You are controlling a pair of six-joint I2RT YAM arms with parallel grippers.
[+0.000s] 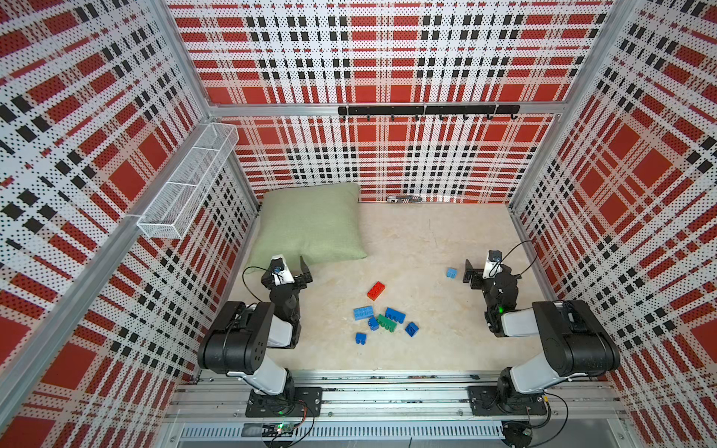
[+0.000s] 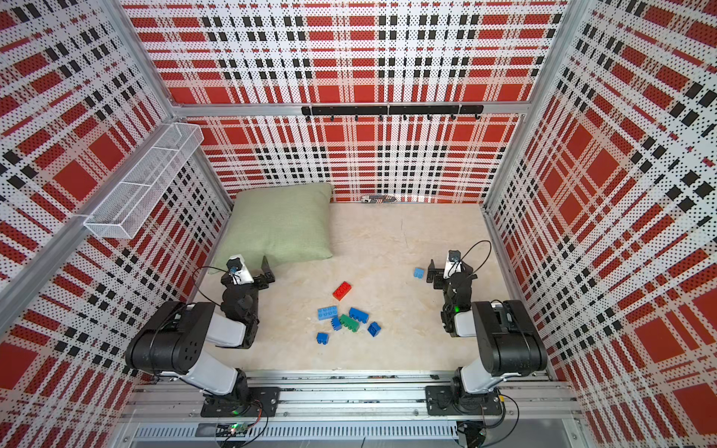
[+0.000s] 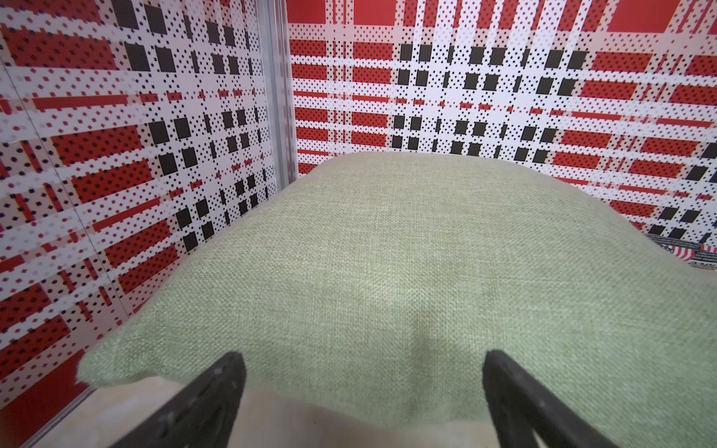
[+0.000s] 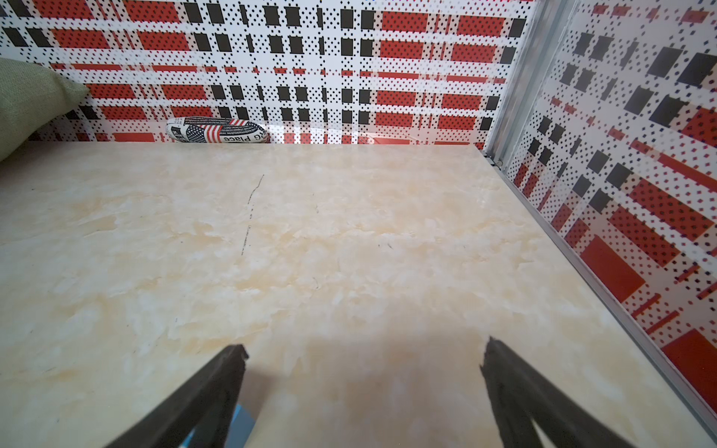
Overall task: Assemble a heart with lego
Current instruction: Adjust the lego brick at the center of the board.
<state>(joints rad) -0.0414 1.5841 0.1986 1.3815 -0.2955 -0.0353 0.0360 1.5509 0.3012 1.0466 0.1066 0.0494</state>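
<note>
The small light blue brick (image 1: 451, 272) is outside the open fingers of the robot's right gripper, so the right gripper should swing across above the brick (image 2: 419, 272) and grab it from above.
The lego lie loose on the marble tabletop; no heart is in view. A red brick (image 1: 375, 291) (image 2: 342, 291) sits alone. Nearer the front, a light blue brick (image 1: 363, 312), a dark blue brick (image 1: 395, 315) and a green brick (image 1: 387, 323) crowd together with three small blue ones. Another small light blue brick (image 1: 451, 272) (image 4: 240, 422) rests just beside my right gripper (image 1: 470, 275) (image 4: 364, 349), which is open and empty. My left gripper (image 1: 304, 276) (image 3: 364, 357) is open and empty too, at the pillow's near edge, left of the bricks.
A green pillow (image 1: 310, 221) (image 3: 388, 271) fills the back left corner. A flag-printed pouch (image 1: 404, 199) (image 4: 217, 130) lies against the back wall. A white wire basket (image 1: 190, 178) hangs on the left wall and a black hook rail (image 1: 426, 110) on the back wall.
</note>
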